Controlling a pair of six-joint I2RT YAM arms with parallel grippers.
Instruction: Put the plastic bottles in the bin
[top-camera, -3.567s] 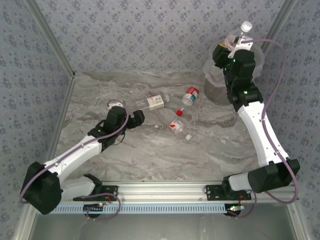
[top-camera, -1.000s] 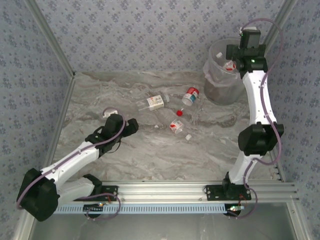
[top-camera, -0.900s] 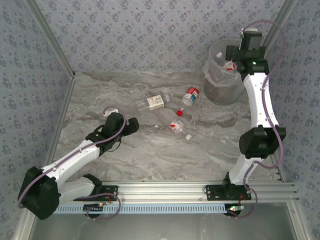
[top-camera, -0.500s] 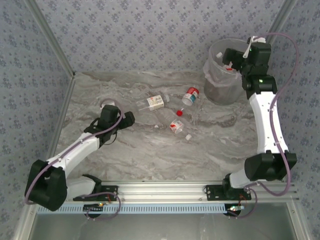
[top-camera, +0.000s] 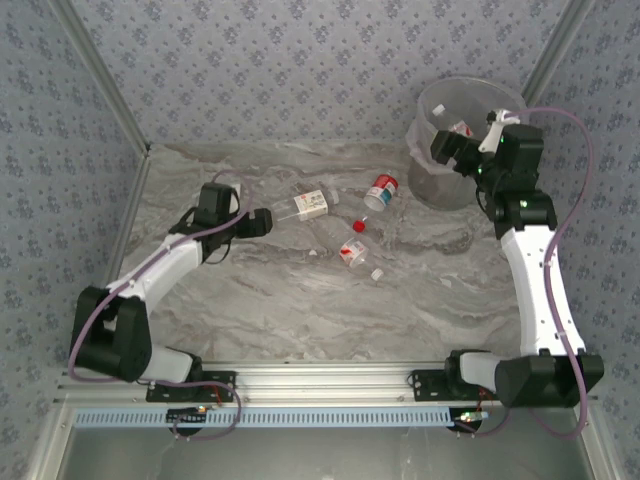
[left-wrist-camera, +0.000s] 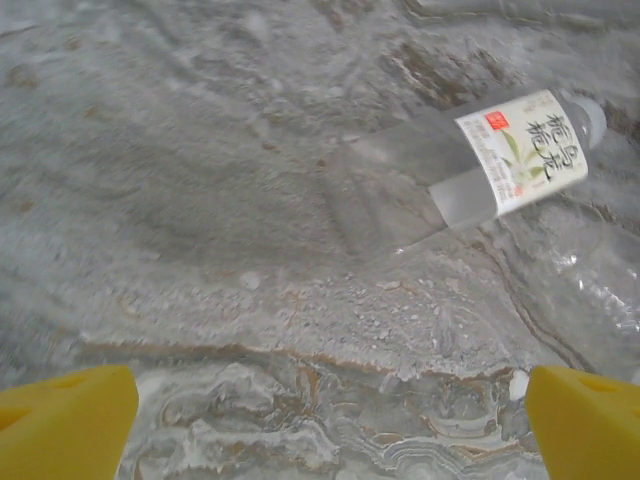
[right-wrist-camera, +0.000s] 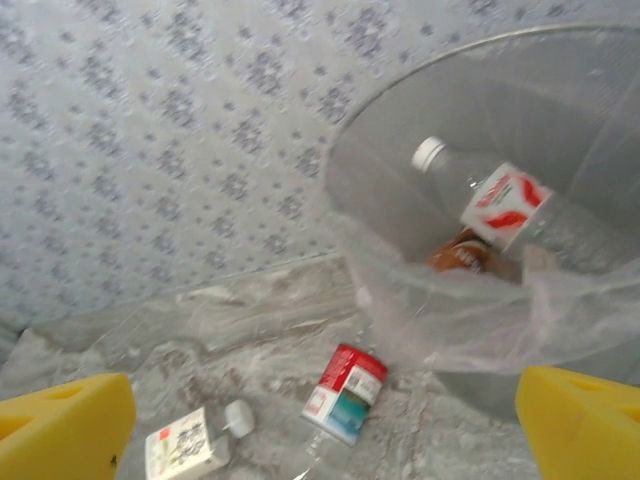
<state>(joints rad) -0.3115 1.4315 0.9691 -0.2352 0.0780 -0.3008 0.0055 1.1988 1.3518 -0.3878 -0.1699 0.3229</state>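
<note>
The white-labelled bottle's bottom end (top-camera: 283, 211) points toward my open left gripper, and the way is clear. I should keep reaching until the fingers are around the bottle's label (top-camera: 311, 205).
Three plastic bottles lie on the marble table: a white-labelled one (top-camera: 306, 205) (left-wrist-camera: 470, 170), a red-labelled one (top-camera: 380, 192) (right-wrist-camera: 345, 395), and a clear one with a red label (top-camera: 347, 248). My left gripper (top-camera: 262, 221) (left-wrist-camera: 325, 430) is open just left of the white-labelled bottle, apart from it. At the back right stands the bin (top-camera: 437, 183) (right-wrist-camera: 440, 300). Inside it lie a clear bottle with a red-and-white label (right-wrist-camera: 505, 205) and a brown bottle (right-wrist-camera: 460, 252). My right gripper (top-camera: 443, 150) (right-wrist-camera: 325, 430) is open and empty by the bin's front rim.
A red cap (top-camera: 360, 224) and a small white cap (top-camera: 377, 273) sit on the necks of the two red-labelled bottles. Patterned walls close in the back and both sides. A metal rail (top-camera: 330, 380) runs along the near edge.
The right gripper held a bottle over the bin; it is now open, lower, and at the bin's front rim. The left gripper swung back and a little to the left.
</note>
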